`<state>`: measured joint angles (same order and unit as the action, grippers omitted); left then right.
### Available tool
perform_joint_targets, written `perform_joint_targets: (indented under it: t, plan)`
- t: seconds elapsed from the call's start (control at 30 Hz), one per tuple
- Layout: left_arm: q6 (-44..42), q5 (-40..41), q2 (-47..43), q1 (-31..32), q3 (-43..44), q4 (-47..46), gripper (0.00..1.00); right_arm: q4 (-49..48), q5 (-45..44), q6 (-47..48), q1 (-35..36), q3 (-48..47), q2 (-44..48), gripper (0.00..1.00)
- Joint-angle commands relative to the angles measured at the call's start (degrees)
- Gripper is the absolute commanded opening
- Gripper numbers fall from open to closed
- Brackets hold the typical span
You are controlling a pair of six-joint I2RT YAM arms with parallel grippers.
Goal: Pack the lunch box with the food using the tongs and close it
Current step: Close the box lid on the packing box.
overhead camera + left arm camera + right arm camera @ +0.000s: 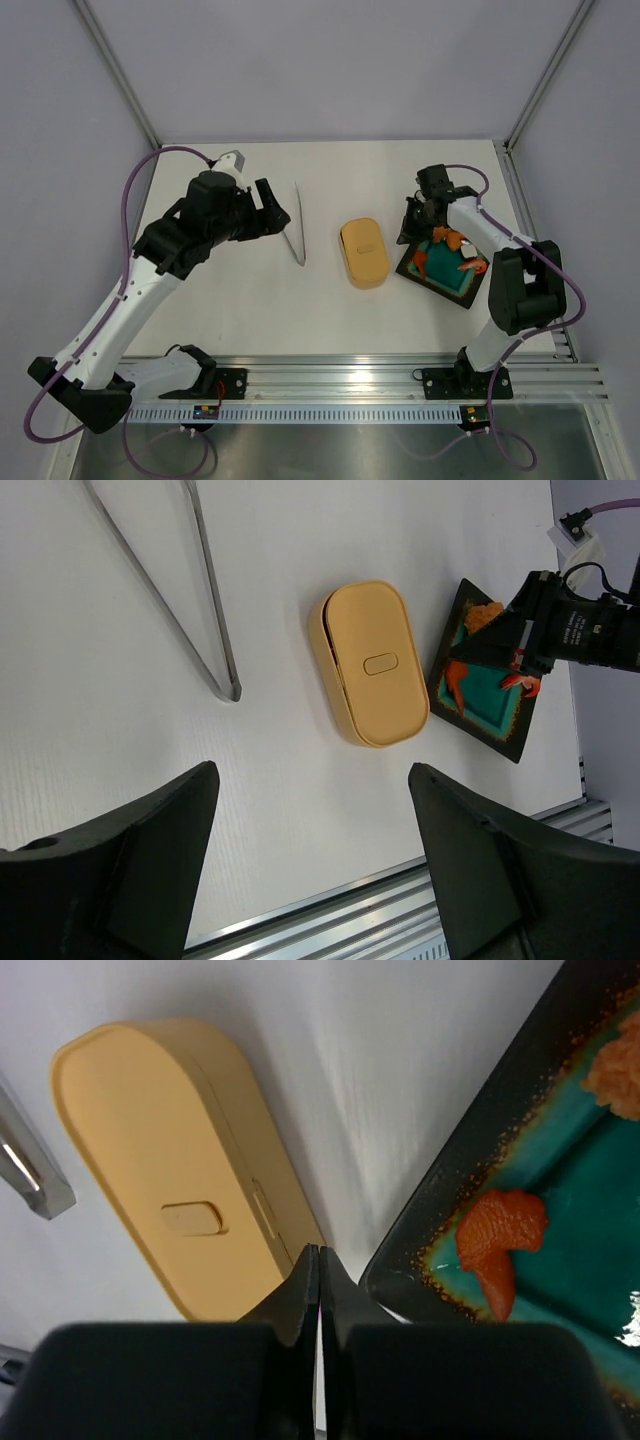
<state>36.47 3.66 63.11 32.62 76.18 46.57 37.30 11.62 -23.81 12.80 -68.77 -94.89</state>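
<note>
The lunch box's lid sits with a gap along the edge facing the tongs, so my right gripper needs to go over the lid and push it down.
The orange-tan lunch box lies mid-table with its lid on. To its left the silver tongs lie flat, untouched. Orange and red food sits in a black tray with a teal inside; in the right wrist view I see a red piece and a tan piece. My left gripper hovers just left of the tongs, open and empty. My right gripper is shut on nothing, between the box and the tray's rim.
An aluminium rail runs along the near edge of the white table. Grey walls and frame posts close in the back and sides. The right arm reaches over the tray's far side.
</note>
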Motion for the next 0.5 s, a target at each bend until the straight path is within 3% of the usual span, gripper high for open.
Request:
perform_joint_targets:
  t: [0.0,0.47]
  plan:
    - [0.36,-0.76,-1.15,-0.01,-1.03,-2.53,0.81,-0.21,-6.17,-1.94,3.19,-4.70,-3.27,0.00]
    - [0.45,-0.32,-2.73,-0.01,-1.56,-1.65,0.81,1.99,-11.08,-3.70,11.11,-12.97,-13.39,0.00]
